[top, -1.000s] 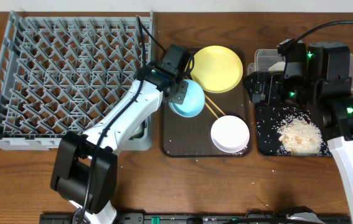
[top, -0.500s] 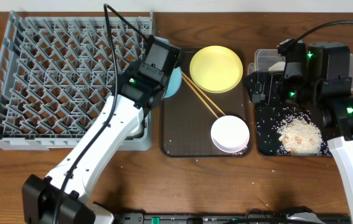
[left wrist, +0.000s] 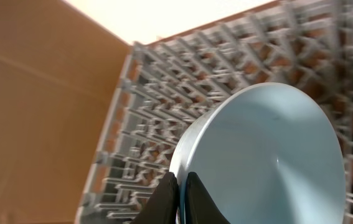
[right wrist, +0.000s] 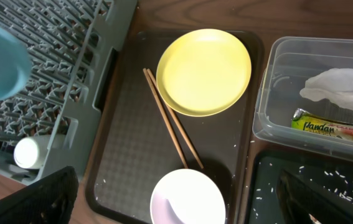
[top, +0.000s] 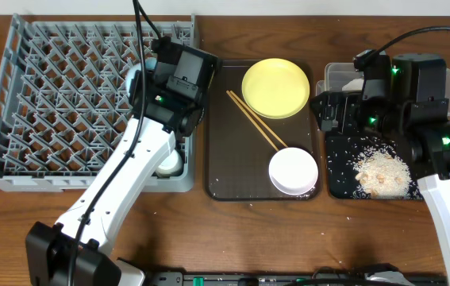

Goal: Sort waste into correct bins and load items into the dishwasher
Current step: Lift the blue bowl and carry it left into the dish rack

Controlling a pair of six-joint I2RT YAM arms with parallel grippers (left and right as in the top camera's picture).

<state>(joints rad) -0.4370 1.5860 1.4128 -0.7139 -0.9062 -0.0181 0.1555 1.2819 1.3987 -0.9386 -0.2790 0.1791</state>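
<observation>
The light blue bowl [top: 132,77] is hanging by its rim over the grey rack's free wires [top: 99,125]. My left gripper should keep moving it down until the bowl rests there.
My left gripper [left wrist: 179,186] is shut on the rim of the light blue bowl [left wrist: 269,155], holding it tilted over the right side of the grey dishwasher rack [top: 66,95]. From overhead only a sliver of that bowl [top: 134,78] shows beside the wrist. A small white cup [top: 169,164] lies in the rack's near right corner. The yellow plate [top: 275,87], chopsticks [top: 256,119] and white bowl [top: 293,171] rest on the brown tray [top: 232,171]. My right gripper [top: 320,113] hangs open and empty above the gap between the tray and the bins. The clear tub [right wrist: 269,93] holds the napkin [right wrist: 344,87] and wrapper [right wrist: 325,127].
Rice scraps [top: 379,171] lie heaped and scattered in the black tray [top: 337,184] at the right, just in front of the clear tub. The rack fills the table's left half. A few grains dot the brown tray. Bare wood runs along the near edge.
My left arm has carried the blue bowl off the brown tray and leftwards over the rack. The chopsticks now lie fully uncovered. The right arm has stayed put.
</observation>
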